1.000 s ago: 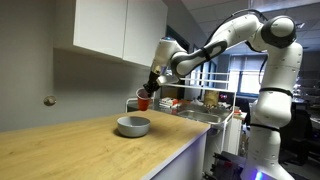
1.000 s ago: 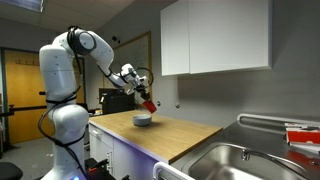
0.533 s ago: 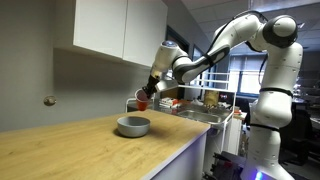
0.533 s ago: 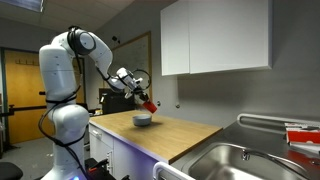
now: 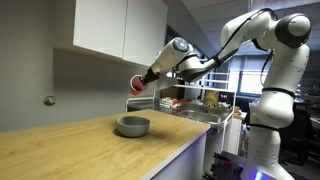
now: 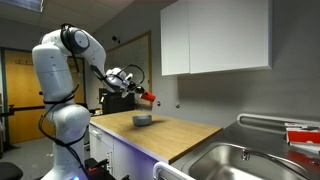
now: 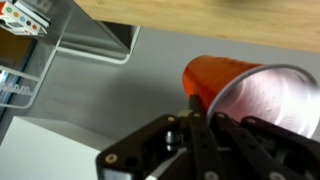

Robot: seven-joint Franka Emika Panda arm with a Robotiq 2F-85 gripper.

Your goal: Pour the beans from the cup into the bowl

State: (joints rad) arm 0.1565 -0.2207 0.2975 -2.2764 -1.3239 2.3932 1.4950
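I should lower my gripper toward the bowl (image 5: 132, 126) and tip the cup's base up, because the red cup's opening (image 7: 265, 102) faces my wrist and the cup's base slants down.
My gripper (image 5: 146, 77) is shut on the small red cup (image 5: 137, 84) and holds it tipped on its side, well above the countertop and above the pale grey bowl (image 5: 133, 126). In an exterior view the cup (image 6: 148, 96) hangs above the bowl (image 6: 143, 120). In the wrist view the red cup (image 7: 215, 78) lies sideways between the black fingers (image 7: 200, 108), with its pale open mouth to the right. I cannot see any beans.
The bowl sits on a long wooden countertop (image 5: 90, 150). White wall cabinets (image 5: 110, 30) hang above it. A steel sink (image 6: 235, 160) lies at the counter's end, with cluttered items (image 5: 200, 100) beyond.
The gripper has lifted the cup higher above the bowl and tipped it further onto its side. The bowl has not moved.
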